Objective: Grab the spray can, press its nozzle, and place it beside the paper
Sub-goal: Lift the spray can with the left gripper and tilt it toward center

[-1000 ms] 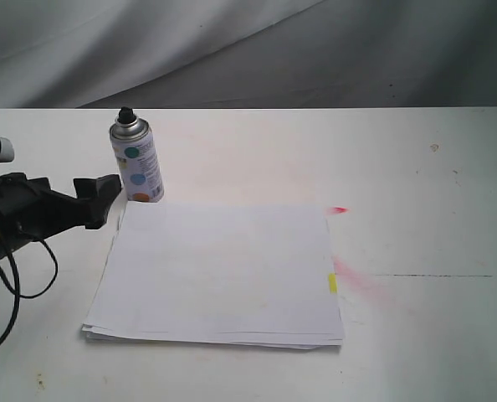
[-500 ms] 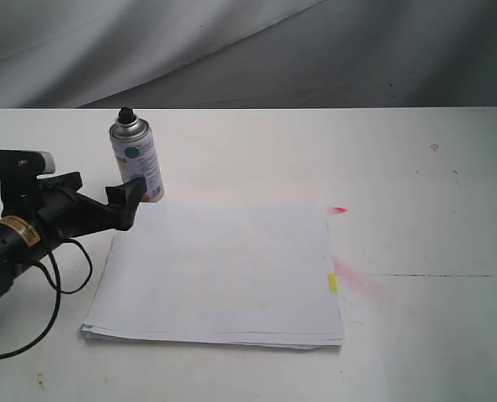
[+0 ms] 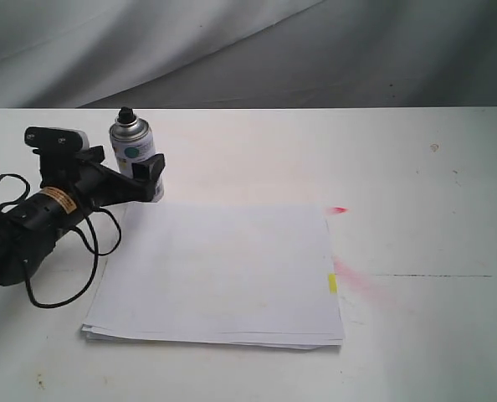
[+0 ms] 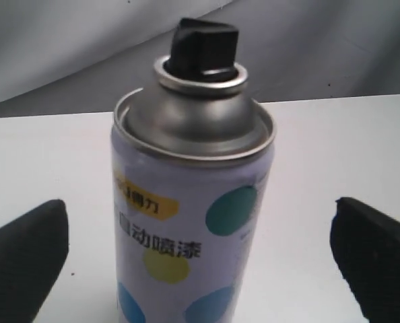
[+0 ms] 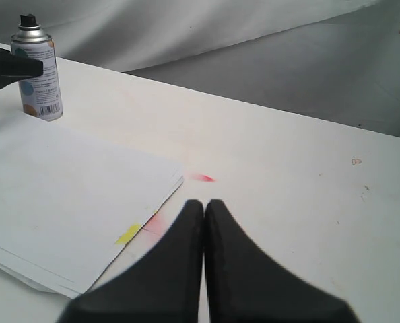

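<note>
My left gripper should keep moving toward the spray can's body (image 3: 133,152) and close there, because the black nozzle (image 3: 126,115) stands clear above the open fingers.
The spray can (image 3: 132,145) stands upright on the table just beyond the far left corner of the paper (image 3: 223,272). Its black nozzle (image 3: 125,112) tops the silver dome. My left gripper (image 3: 133,170) is open, with the can's body just ahead of its fingers and not touching them. In the left wrist view the can (image 4: 193,202) and nozzle (image 4: 207,42) fill the middle, with the fingers (image 4: 25,259) far apart at the sides. My right gripper (image 5: 205,205) is shut and empty, hovering well away from the paper's yellow tab (image 5: 128,233); it is out of the exterior view.
Red paint marks (image 3: 339,209) and a pink smear (image 3: 357,280) lie on the white table (image 3: 416,184) right of the paper. A grey cloth backdrop (image 3: 248,50) hangs behind the table. The left arm's cable (image 3: 60,293) loops over the table.
My left gripper has moved right and away from the table's front edge, from beside the paper's left edge to just short of the can. The can and paper have not moved.
</note>
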Controlling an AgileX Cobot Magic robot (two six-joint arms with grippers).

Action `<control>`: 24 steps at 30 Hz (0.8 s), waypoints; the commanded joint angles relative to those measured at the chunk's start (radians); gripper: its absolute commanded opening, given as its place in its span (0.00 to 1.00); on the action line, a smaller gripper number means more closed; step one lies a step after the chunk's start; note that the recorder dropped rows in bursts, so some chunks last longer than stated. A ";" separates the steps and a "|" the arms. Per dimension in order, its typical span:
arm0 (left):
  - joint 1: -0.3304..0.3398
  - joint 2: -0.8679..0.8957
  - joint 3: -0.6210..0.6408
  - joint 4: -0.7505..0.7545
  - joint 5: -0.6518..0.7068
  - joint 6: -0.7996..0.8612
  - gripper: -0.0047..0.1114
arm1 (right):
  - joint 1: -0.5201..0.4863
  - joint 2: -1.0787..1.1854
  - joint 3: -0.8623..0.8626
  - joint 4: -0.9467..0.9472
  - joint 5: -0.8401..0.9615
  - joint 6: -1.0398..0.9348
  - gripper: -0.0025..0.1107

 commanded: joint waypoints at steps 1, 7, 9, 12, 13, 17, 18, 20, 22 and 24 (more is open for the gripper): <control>0.003 0.066 -0.063 -0.005 -0.004 0.002 0.89 | -0.004 0.003 0.003 -0.005 0.002 -0.003 0.02; 0.003 0.121 -0.133 -0.005 0.042 0.001 0.89 | -0.004 0.003 0.003 -0.005 0.002 -0.003 0.02; 0.003 0.128 -0.143 -0.005 0.048 0.001 0.89 | -0.004 0.003 0.003 -0.005 0.002 -0.003 0.02; 0.003 0.138 -0.144 -0.005 0.047 0.001 0.89 | -0.004 0.003 0.003 -0.005 0.002 -0.003 0.02; 0.003 0.141 -0.144 -0.005 0.047 0.001 0.89 | -0.004 0.003 0.003 -0.005 0.002 -0.003 0.02; 0.003 0.147 -0.144 -0.052 0.043 0.001 0.67 | -0.004 0.003 0.003 -0.005 0.002 -0.003 0.02; 0.003 0.147 -0.144 -0.058 0.042 0.001 0.58 | -0.004 0.003 0.003 -0.005 0.002 -0.003 0.02; 0.003 0.147 -0.144 -0.058 0.032 0.001 0.43 | -0.004 0.003 0.003 -0.005 0.002 -0.003 0.02; 0.003 0.147 -0.144 -0.058 0.012 0.001 0.25 | -0.004 0.003 0.003 -0.005 0.002 -0.003 0.02; 0.003 0.147 -0.144 -0.058 -0.010 0.001 0.09 | -0.004 0.003 0.003 -0.005 0.002 -0.003 0.02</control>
